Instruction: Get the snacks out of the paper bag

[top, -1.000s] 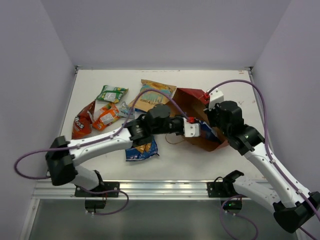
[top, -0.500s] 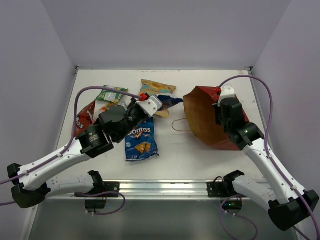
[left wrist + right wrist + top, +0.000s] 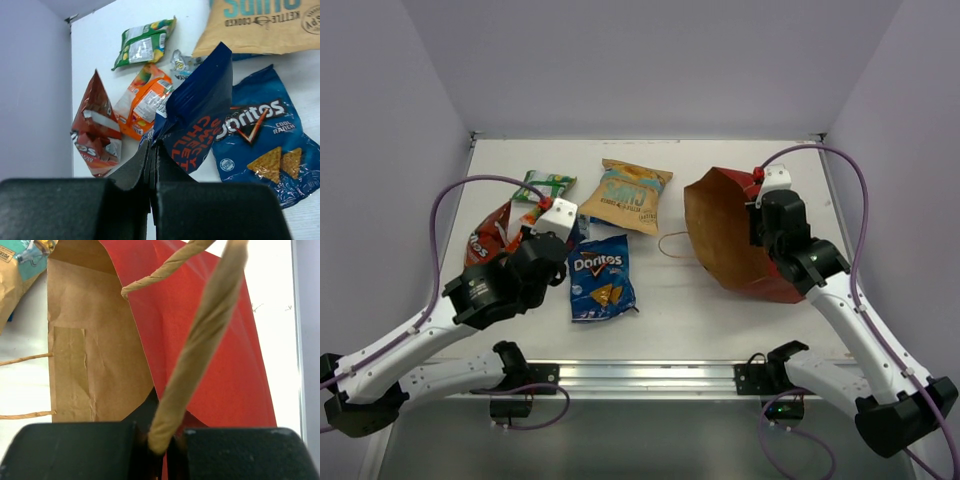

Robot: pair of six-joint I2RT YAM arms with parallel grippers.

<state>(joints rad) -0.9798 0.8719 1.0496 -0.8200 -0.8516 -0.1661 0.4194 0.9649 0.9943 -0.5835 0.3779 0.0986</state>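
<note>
The paper bag is leaning toward the snacks and its brown inside point(image 3: 725, 235) looks empty. My right gripper should swing the bag back up straight before opening.
The paper bag point(image 3: 725, 240) lies at the right with its mouth facing left; its red face point(image 3: 220, 350) and brown inside show in the right wrist view. My right gripper point(image 3: 766, 192) point(image 3: 162, 442) is shut on the bag's twisted handle point(image 3: 200, 340). My left gripper point(image 3: 558, 216) point(image 3: 152, 150) is shut on a dark blue packet point(image 3: 200, 110) and holds it above the snacks on the left. On the table lie a blue Doritos bag point(image 3: 600, 275) point(image 3: 260, 135), a tan bag point(image 3: 625, 195), a green pack point(image 3: 544, 185) point(image 3: 145, 45), an orange pack point(image 3: 145, 102) and a red-orange bag point(image 3: 488, 240) point(image 3: 95, 125).
The bag's other handle loop point(image 3: 672, 245) lies on the table left of its mouth. Purple walls close in the left, back and right. A metal rail point(image 3: 650, 375) runs along the near edge. A small silver wrapper point(image 3: 181, 61) lies by the tan bag.
My left arm drew out of the bag's mouth and swung left over the snack pile with the dark blue packet. The right gripper held the bag's rim by its handle.
</note>
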